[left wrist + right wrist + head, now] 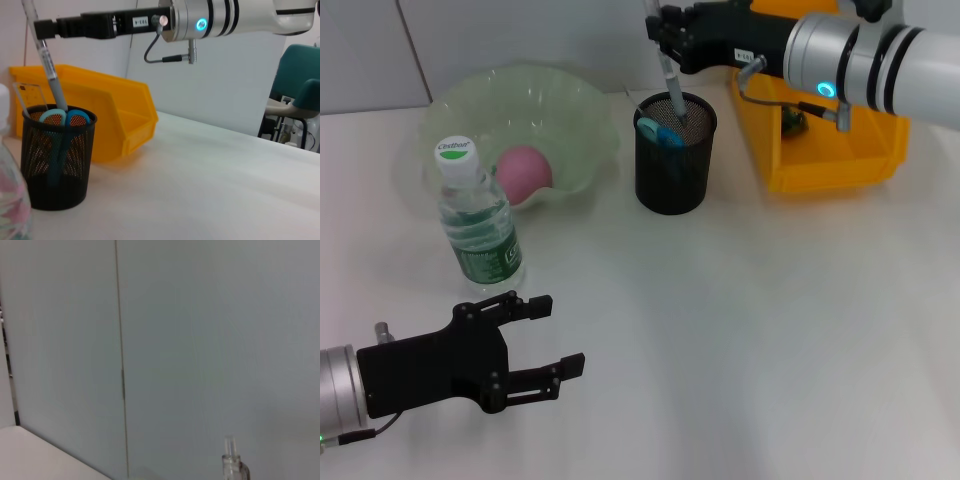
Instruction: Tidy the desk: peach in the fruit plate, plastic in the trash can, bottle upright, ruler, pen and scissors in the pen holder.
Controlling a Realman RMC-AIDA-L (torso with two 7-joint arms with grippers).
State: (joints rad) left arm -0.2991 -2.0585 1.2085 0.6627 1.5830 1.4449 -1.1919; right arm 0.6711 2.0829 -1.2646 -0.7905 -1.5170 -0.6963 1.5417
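Note:
My right gripper should keep lowering the pen and let go near the holder's opening (694, 118), because the grey pen's lower end (680, 114) is inside the pen holder's rim.
My right gripper (665, 38) is shut on a grey pen (671, 88) and holds it upright, its lower end inside the black mesh pen holder (672, 175). Blue-handled scissors (658, 131) stand in the holder. In the left wrist view the holder (55, 165) also holds a clear ruler (26, 97), beside the scissors (65, 118) and the pen (50, 67). The pink peach (523, 170) lies in the green fruit plate (575, 110). The water bottle (475, 215) stands upright in front of the plate. My left gripper (560, 333) is open and empty, low at the front left.
A yellow bin (825, 165) stands right of the pen holder, with a small dark item (792, 120) inside; the right arm reaches over it. The right wrist view shows a wall, a corner of the white table and the pen's top end (230, 462).

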